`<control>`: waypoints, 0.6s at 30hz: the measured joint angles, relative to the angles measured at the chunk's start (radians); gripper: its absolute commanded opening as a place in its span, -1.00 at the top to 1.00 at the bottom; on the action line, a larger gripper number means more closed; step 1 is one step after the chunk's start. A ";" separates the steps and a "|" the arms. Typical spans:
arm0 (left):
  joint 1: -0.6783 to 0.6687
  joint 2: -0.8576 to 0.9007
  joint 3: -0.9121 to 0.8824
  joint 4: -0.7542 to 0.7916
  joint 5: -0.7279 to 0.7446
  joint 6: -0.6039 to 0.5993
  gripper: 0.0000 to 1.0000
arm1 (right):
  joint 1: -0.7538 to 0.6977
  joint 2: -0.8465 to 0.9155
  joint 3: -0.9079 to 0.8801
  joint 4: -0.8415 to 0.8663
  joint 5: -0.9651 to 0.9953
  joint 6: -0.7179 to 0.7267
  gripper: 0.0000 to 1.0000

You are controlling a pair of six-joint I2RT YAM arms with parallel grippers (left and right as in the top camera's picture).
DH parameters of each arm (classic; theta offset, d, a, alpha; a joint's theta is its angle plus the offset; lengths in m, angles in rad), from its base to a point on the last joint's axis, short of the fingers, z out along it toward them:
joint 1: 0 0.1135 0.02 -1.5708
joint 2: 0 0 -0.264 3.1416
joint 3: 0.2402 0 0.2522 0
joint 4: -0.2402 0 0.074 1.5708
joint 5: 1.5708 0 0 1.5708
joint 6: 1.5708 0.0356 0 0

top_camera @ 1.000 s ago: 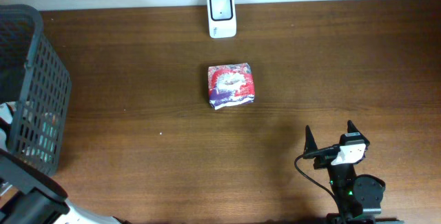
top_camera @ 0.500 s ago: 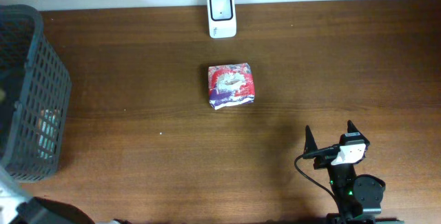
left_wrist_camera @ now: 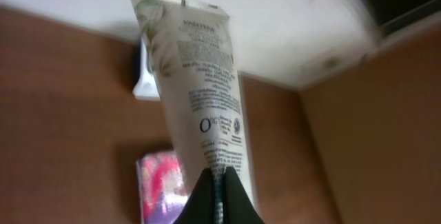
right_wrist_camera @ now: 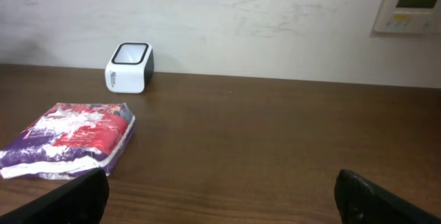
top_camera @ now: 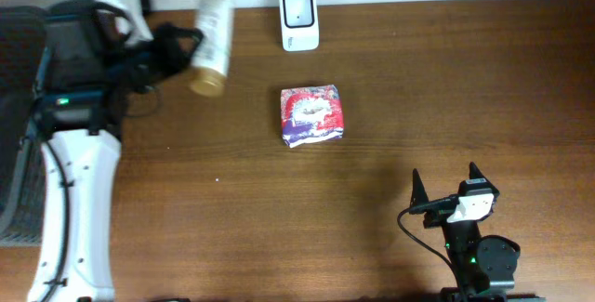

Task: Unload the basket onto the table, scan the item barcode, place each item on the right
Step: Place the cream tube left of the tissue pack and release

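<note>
My left gripper should go on lowering the white tube [top_camera: 214, 37] until it lies in the space [top_camera: 263, 116] beside the packet, then let go, because that space is open.
A white tube [top_camera: 213, 25] with a gold cap hangs above the table's far left, left of the white barcode scanner [top_camera: 298, 20]. My left gripper [top_camera: 189, 38] is shut on it. In the left wrist view the black jaws [left_wrist_camera: 218, 184] pinch the tube [left_wrist_camera: 200, 93] at its lower end, its printed side faces the camera, and the scanner [left_wrist_camera: 143, 80] shows behind it. A red and purple packet [top_camera: 312, 115] lies mid-table in front of the scanner. My right gripper [top_camera: 444, 187] stands open near the front right, nothing between its fingers [right_wrist_camera: 220, 186].
A dark mesh basket [top_camera: 11, 190] sits at the left edge, largely covered by the left arm. The right wrist view shows the packet [right_wrist_camera: 65, 138], the scanner [right_wrist_camera: 129, 67] by the wall, and a wall control panel [right_wrist_camera: 410, 3].
The left arm has come up from the basket and swung right towards the scanner, its gripper shutting on the tube. The right arm has stayed still.
</note>
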 measured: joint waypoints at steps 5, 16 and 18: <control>-0.252 0.195 0.000 -0.164 -0.337 0.048 1.00 | 0.000 0.000 0.000 0.000 0.000 0.000 -0.97; -0.320 0.509 0.001 -0.107 -0.525 0.071 -0.44 | 0.000 0.000 0.000 0.000 0.000 0.001 -0.97; -0.320 0.512 0.053 -0.196 -0.524 0.113 -0.50 | 0.000 0.000 0.000 0.000 0.000 0.000 -0.97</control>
